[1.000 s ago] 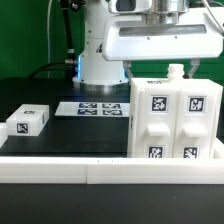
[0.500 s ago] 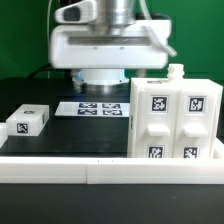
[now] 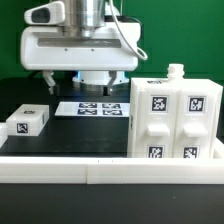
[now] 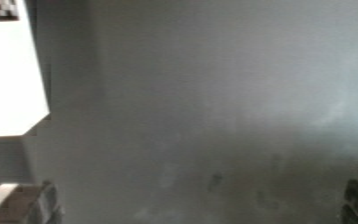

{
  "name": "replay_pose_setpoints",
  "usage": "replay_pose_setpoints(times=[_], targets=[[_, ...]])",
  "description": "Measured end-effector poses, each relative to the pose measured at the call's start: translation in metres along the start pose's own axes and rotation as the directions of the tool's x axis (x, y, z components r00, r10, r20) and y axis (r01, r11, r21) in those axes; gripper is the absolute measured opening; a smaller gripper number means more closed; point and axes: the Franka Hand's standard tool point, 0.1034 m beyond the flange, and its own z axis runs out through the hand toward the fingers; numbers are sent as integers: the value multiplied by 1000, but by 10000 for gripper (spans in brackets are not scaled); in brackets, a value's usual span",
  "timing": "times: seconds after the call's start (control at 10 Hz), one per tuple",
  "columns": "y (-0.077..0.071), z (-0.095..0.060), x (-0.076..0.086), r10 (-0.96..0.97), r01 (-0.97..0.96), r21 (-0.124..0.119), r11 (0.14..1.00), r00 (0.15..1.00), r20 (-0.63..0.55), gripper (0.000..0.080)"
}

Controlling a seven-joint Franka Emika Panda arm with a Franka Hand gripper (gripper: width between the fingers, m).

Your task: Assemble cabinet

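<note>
A round knob point(image 3: 176, 71) sticks up from the top of the cabinet, so the small white block point(image 3: 28, 121) will swing around over the knob when I lower and turn the block.
The cabinet point(image 3: 175, 115) is a large white box with square tags on its front panels and a small knob on top. It stands upright at the exterior view's right. My gripper point(image 3: 88, 80) hangs high above the table's back middle, to the left of the cabinet and apart from it. It is open and empty. In the wrist view the gripper point(image 4: 190, 205) looks down on blurred dark table, with one fingertip point(image 4: 19, 205) at each lower corner. The cabinet shows at the wrist view's upper left.
A small white single-tag block point(image 3: 28, 120) lies at the exterior view's left. The marker board point(image 3: 92, 108) lies flat under the gripper. A white rail point(image 3: 110, 170) runs along the table's front edge. The robot base stands behind.
The gripper has moved steadily toward the exterior view's left, from above the cabinet to over the marker board. The cabinet and the block have not moved.
</note>
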Motion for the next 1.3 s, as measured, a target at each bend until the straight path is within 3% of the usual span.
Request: replay_pose_setpoints(times=[0.2,0.4,0.7,0.9,1.3], targets=[[36,10,-12,-51,51,-10,999,999,-6,797],[63,15,-20,-62,62,-14,998,998,3,797],[90,22,-28,-75,75,-21,997,997,12,797],[101,27,-33,-70,71,-24,997,997,20,797],[102,39,-44,-72,73,-26,997,997,40,797]])
